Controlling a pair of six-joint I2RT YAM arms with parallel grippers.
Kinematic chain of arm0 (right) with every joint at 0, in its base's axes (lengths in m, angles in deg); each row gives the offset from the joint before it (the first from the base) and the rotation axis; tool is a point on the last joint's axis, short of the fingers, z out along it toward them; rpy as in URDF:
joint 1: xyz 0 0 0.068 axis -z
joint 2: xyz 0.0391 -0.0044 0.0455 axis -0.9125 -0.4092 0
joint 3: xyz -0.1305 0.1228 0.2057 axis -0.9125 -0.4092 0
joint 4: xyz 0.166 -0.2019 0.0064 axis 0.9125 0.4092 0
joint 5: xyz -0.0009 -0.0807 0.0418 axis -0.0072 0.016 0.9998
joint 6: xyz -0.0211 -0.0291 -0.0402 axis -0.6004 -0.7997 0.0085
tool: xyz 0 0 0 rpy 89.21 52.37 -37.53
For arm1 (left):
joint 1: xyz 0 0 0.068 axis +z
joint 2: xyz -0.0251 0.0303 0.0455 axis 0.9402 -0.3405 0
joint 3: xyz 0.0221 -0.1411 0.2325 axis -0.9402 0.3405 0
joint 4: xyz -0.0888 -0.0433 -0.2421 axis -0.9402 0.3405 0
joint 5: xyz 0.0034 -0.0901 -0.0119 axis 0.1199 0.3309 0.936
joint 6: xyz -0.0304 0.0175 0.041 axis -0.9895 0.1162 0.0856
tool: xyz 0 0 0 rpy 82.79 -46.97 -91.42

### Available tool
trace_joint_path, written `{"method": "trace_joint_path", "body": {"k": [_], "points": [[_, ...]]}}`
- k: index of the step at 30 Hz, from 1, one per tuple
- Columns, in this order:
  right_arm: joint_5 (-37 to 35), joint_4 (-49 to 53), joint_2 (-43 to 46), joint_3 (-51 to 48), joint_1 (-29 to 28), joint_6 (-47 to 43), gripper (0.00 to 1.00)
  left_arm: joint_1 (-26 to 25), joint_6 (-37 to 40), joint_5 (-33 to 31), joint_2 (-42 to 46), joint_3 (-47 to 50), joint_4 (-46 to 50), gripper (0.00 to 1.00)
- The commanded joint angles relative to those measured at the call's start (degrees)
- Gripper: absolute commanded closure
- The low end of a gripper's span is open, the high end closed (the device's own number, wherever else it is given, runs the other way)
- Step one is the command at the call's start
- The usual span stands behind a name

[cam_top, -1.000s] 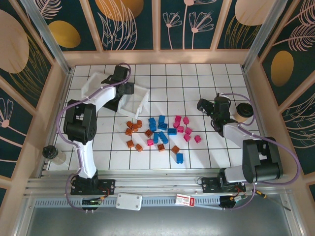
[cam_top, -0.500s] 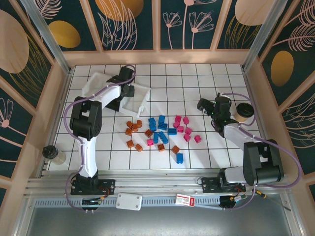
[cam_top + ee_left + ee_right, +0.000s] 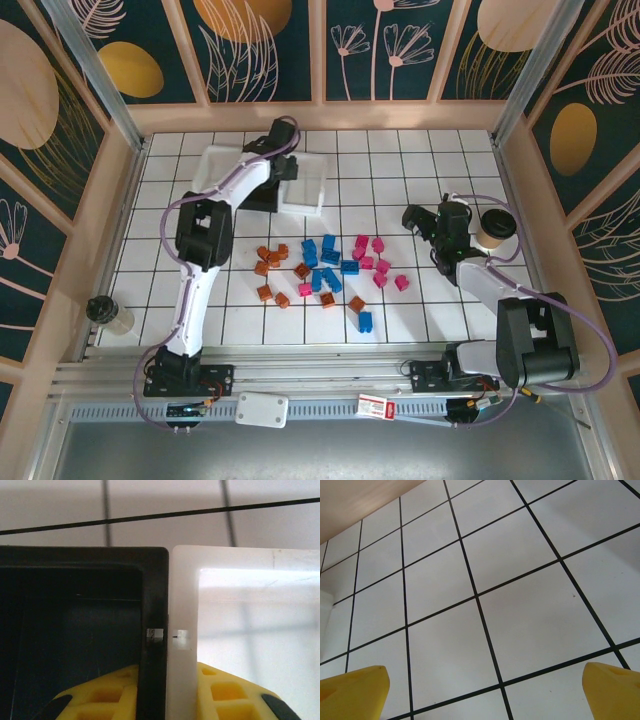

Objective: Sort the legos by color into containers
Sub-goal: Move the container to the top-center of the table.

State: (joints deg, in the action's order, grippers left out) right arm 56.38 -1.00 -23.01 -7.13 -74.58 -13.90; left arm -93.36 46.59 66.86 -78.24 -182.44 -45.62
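Note:
The touching sides of the black and white (image 3: 169, 610) containers are pinched in my left gripper, so I should keep sliding both until the black container stands behind the blue legos.
The legos lie loose mid-table: orange-brown ones (image 3: 272, 268) to the left, blue ones (image 3: 326, 262) in the middle, pink ones (image 3: 375, 262) to the right. At the back left stand the containers: a white one (image 3: 213, 162), a black one (image 3: 262, 198) partly under the arm, and a white one (image 3: 304, 186). My left gripper (image 3: 283, 178) (image 3: 167, 697) is shut on the touching walls of the black container (image 3: 75, 630) and the white container (image 3: 250, 620), one yellow finger (image 3: 100, 700) inside each. My right gripper (image 3: 414, 217) (image 3: 485, 692) hangs open over bare tiles, right of the pink legos.
A brown paper cup (image 3: 493, 229) stands just right of the right wrist. A small jar (image 3: 108, 314) sits just inside the left wall. A flat white box (image 3: 262, 409) and a red label (image 3: 372, 405) lie on the near rail. Wooden walls enclose the tiled table (image 3: 420, 300).
My left gripper has shut on the two containers' adjoining walls, and the arm has swung right, sliding the containers that way. The right arm has barely moved.

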Motion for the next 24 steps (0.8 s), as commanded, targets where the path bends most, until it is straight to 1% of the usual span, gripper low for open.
{"method": "trace_joint_path", "body": {"k": [1, 3, 5, 9, 13, 16, 19, 24], "points": [[-1.6, 0.4, 1.3, -0.7, -0.1, 0.6, 0.01, -4.8, -5.6, 4.6, -4.4, -8.9, 5.3, 1.0], [-1.6, 0.4, 1.2, -0.6, -0.2, 0.6, 0.01, -6.5, -8.6, 4.6, -5.1, -10.6, 5.4, 1.0], [-1.6, 0.5, 1.2, -0.5, -0.2, 0.7, 0.01, -7.7, -11.2, 4.7, -4.7, -10.0, 4.3, 1.0], [-1.6, 0.6, 0.9, -0.5, -0.2, 0.8, 0.01, -10.1, -15.3, 1.9, -3.4, -8.8, 3.2, 1.0], [-1.5, 0.6, 0.5, -0.7, -0.3, 1.3, 0.01, -10.5, -20.3, 1.7, -2.1, -5.7, 1.2, 1.0], [-1.6, 0.6, 0.4, -0.9, -0.6, 1.3, 0.01, -10.5, -23.0, 1.8, -2.0, -5.7, 0.4, 1.0], [-1.7, 0.8, 0.2, -1.1, -1.0, 1.4, 0.01, -10.5, -25.3, 2.1, -2.7, -7.1, -0.2, 1.0], [-1.8, 1.7, 0.0, -0.7, -1.9, 1.6, 0.02, -10.5, -25.7, 3.2, -5.4, -11.5, 1.2, 1.0]]}}
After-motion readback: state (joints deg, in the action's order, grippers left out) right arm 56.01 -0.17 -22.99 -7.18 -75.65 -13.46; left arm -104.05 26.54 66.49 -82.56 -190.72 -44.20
